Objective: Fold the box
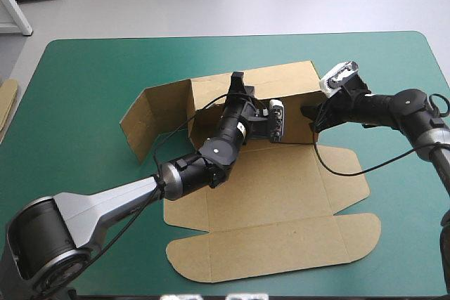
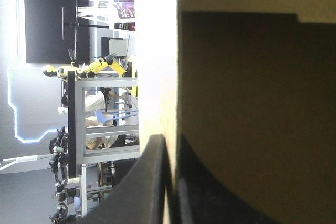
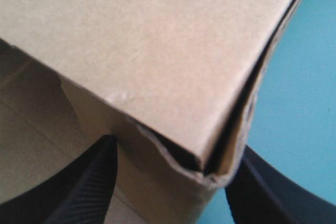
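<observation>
The lid panel (image 1: 274,249) is joined to the flat base by a crease (image 1: 271,223), so it will swing round flat with the box when I turn the box.
The brown box (image 1: 281,194) lies partly formed at the table's middle, with its back wall (image 1: 281,86) and a left side flap (image 1: 144,121) raised. The lid panel (image 1: 281,244) rests flat toward the near edge. My left gripper (image 1: 238,83) reaches over the base to the back wall's top edge. In the left wrist view this gripper (image 2: 170,140) is all but shut, with the thin board edge between its fingers. My right gripper (image 1: 309,119) is at the wall's right end. In the right wrist view it (image 3: 177,146) stands open, astride the box's creased corner (image 3: 210,174).
A strip of more brown board (image 1: 7,103) shows at the table's left edge. Bare teal-green cover (image 1: 84,89) surrounds the box to the left, right and far side. The right arm's cable loops over the box's base.
</observation>
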